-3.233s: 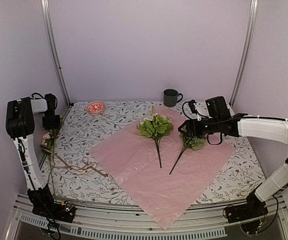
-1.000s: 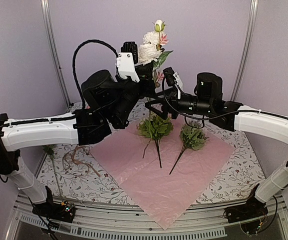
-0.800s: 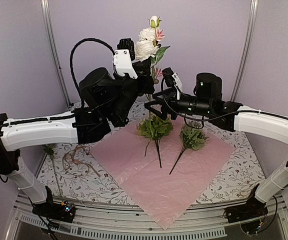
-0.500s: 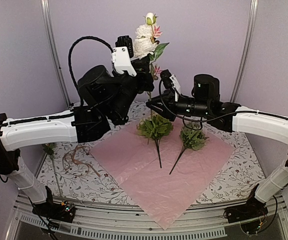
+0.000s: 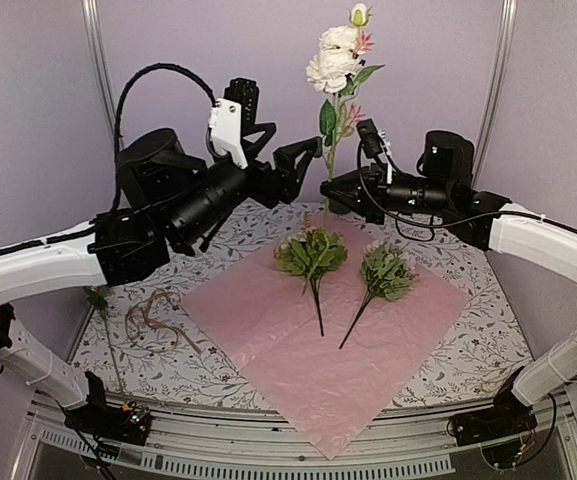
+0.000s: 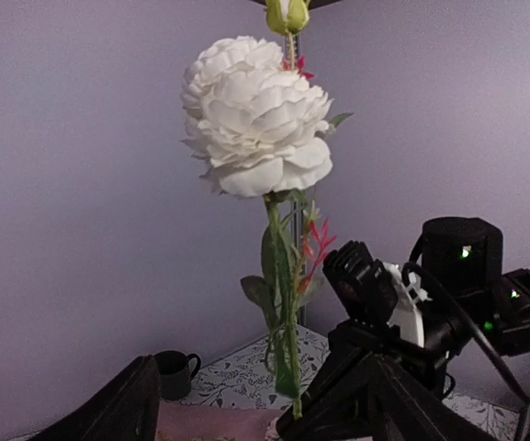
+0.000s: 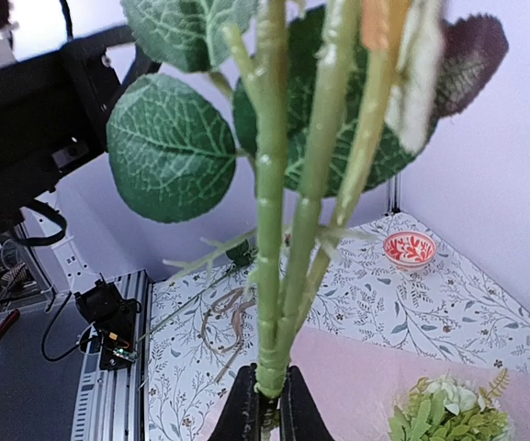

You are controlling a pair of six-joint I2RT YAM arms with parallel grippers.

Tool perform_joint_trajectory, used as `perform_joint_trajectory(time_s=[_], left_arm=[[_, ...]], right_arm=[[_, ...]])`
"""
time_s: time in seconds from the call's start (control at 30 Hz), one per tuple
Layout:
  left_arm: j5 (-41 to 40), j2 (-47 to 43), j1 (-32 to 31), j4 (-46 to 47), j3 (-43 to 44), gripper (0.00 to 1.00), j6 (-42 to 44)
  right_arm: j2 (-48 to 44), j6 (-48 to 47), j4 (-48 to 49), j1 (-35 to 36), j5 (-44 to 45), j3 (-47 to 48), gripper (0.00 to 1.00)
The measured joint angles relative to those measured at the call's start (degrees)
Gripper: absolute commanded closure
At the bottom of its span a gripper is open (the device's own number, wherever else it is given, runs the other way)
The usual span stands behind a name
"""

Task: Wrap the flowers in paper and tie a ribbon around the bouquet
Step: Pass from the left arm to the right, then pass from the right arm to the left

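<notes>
The flower stem [image 5: 331, 165] will stay stretched out when I lay it on the paper, because it is stiff enough to hold the white blooms [image 5: 334, 63] high above my right gripper's pinch.
A tall flower stem with white blooms [image 5: 333, 65] stands upright in the air. My right gripper [image 5: 332, 188] is shut on its lower green stalk [image 7: 269, 303], and the right wrist view shows that gripper [image 7: 270, 409] pinching the stalk partway up. My left gripper [image 5: 290, 160] hangs open just left of the stem, and the stem is clear of it. In the left wrist view the white bloom [image 6: 257, 129] rises beyond that gripper [image 6: 255, 423]. Two leafy sprigs [image 5: 311, 252] [image 5: 386, 270] lie on the lilac-pink paper [image 5: 298, 345]. The beige ribbon [image 5: 146, 315] curls on the cloth at the left.
A dark mug [image 6: 173, 372] stands at the back of the table. A red-patterned bowl [image 7: 409, 248] sits on the floral table cloth [image 5: 468, 345]. One more stem [image 5: 98, 300] lies at the cloth's left edge. Both arms reach over the table's back half.
My right gripper shut on the flower stem. My left gripper then opened, let it go and drew back to the left. The stem moved up and to the right.
</notes>
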Motion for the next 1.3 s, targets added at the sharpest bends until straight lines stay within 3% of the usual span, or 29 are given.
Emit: perform_joint_trajectory(time_s=[0.17, 0.33, 0.5, 0.6, 0.87, 1.07, 1.17, 1.3], left_arm=[[12.7, -13.9, 1.3, -6.0, -8.2, 0.21, 1.7], [24.5, -20.0, 1.4, -7.6, -14.2, 0.25, 3.4], [35.4, -16.9, 1.5, -7.0, -19.3, 0.27, 4.5], [39.8, -12.1, 1.5, -5.3, -19.6, 0.33, 4.5], [47.7, -1.9, 2.9, 0.2, -14.5, 0.53, 2.7], [51.5, -0.3, 3.6, 6.3, -13.9, 0.57, -0.1], [53.0, 1.4, 3.6, 7.8, -12.4, 0.7, -1.5], [54.1, 4.7, 3.8, 8.2, -9.6, 0.96, -3.1]], right_arm=[[-4.4, -0.7, 0.2, -4.9, -10.8, 1.2, 1.0], [-6.1, -2.1, 0.4, -5.1, -22.7, 2.6, 1.0], [-6.4, -1.6, 2.7, -4.8, -30.6, 2.8, 1.0], [-6.4, -1.0, 4.5, -3.6, -32.3, 2.8, 1.0], [-6.4, -0.3, 7.5, 0.6, -34.4, 2.8, 1.0], [-6.4, -0.3, 8.3, 1.1, -34.8, 2.6, 1.0], [-6.3, -0.3, 8.5, 1.1, -34.8, 2.5, 1.0], [-6.0, -0.1, 8.9, 1.3, -34.8, 2.5, 1.0]])
